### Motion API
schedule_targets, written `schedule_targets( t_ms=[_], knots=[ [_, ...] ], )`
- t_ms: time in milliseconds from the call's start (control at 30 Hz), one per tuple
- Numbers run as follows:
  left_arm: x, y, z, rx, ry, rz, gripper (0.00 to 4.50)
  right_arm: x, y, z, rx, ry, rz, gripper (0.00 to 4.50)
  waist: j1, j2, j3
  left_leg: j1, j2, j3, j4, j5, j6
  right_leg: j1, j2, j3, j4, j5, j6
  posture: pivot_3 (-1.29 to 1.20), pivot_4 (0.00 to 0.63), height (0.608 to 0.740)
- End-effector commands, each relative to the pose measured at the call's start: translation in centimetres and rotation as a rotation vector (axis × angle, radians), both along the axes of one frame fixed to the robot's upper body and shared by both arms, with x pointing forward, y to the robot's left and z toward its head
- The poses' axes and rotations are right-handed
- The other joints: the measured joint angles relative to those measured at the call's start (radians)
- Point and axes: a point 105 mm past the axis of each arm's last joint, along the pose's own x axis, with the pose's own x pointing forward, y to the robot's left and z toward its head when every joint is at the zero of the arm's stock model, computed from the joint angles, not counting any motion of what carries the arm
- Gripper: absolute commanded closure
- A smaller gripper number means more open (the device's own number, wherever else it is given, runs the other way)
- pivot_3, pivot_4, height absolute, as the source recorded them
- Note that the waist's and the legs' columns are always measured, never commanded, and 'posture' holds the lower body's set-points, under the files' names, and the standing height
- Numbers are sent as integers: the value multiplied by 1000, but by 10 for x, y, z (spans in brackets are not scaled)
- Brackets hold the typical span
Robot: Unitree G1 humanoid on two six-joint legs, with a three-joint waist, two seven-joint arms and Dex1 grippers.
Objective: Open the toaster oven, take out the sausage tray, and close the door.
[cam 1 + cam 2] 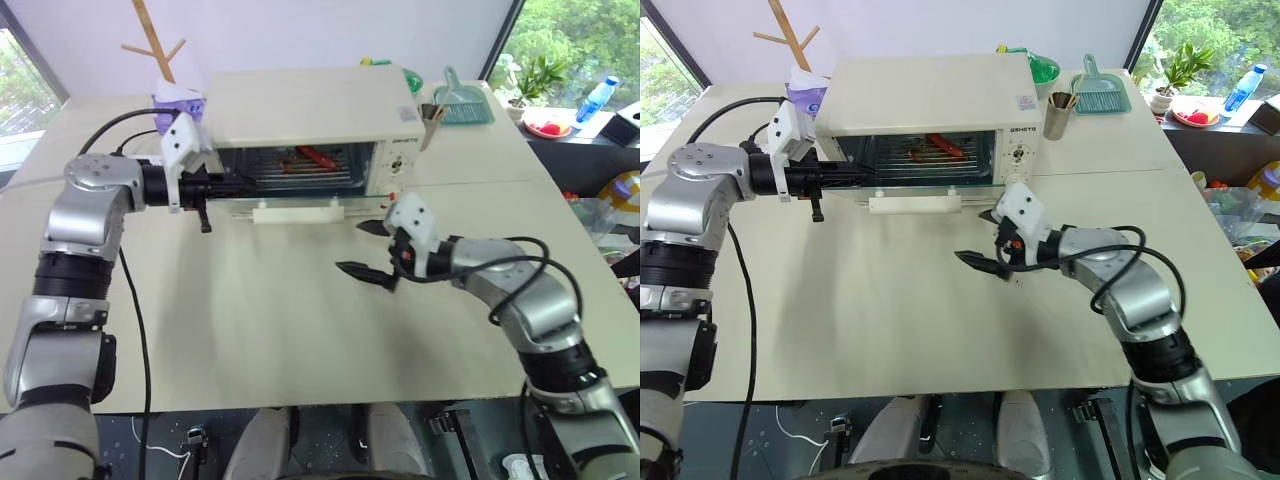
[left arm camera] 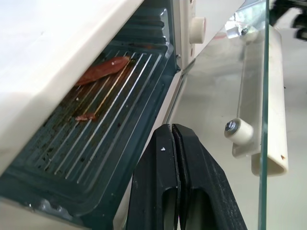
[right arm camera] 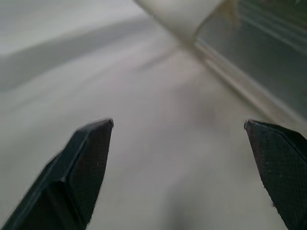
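Note:
I should use my left gripper to push the door's inner side (image 2: pixel 216 96) down flat before my right gripper reaches in, because the glass door (image 1: pixel 298 213) slants half up in front of the toaster oven's opening.
The cream toaster oven (image 1: pixel 300 105) stands at the back of the table. Its glass door (image 2: pixel 225 96) hangs only partly open, the white bar handle (image 1: pixel 297 212) towards me. Inside lies the ribbed sausage tray (image 2: pixel 96 139) with a red sausage (image 1: pixel 318 156) on it. My left gripper (image 1: pixel 868 172) is shut on nothing, and its tips (image 2: pixel 171 129) are at the left lower corner of the opening, over the door's hinge edge. My right gripper (image 1: pixel 357 247) is open and empty above the table, in front of the door's right end and clear of the handle.
Behind the oven's left end stand a purple bag (image 1: pixel 178 105) and a wooden rack (image 1: pixel 155 45). At its right are a metal cup (image 1: pixel 432 120) and a teal dustpan (image 1: pixel 462 100). A black cable (image 1: pixel 135 310) hangs from my left arm over the table's edge.

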Motion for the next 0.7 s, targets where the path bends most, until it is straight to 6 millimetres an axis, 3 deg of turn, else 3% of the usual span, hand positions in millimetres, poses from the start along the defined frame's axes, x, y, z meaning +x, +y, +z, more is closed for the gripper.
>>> schedule_targets(
  t_ms=[33, 300, 467, 700],
  knots=[
    [-5, -1, 1, -29, -11, -5, 4460, -23, -6, 29, 50, -49, 77, 0, -2, 0, 0, 0, 0, 0, 0, 0, 0, 0, 0, 0, 0, 0, 0, 0, 150, 740],
    [-18, -8, -29, -76, 74, 13, 4460, -28, -35, 57, 94, -79, -32, 0, 2, -1, 0, 1, 1, 0, 1, 0, 0, 1, 0, 0, -1, 0, 0, 0, 150, 740],
    [-24, -12, -41, -112, 114, 30, 4460, -25, -44, 59, 107, -68, -88, 0, 4, -1, 0, 1, 0, 0, 1, 0, 0, 2, -2, 0, -2, 0, 0, 0, 150, 740],
    [-38, -22, -78, -145, 215, 62, 4460, -20, -55, 60, 138, -47, -141, 0, 6, 0, -1, 2, -1, 1, 1, -1, 2, 5, -4, 0, -4, 1, 1, 0, 150, 740]
  ],
)
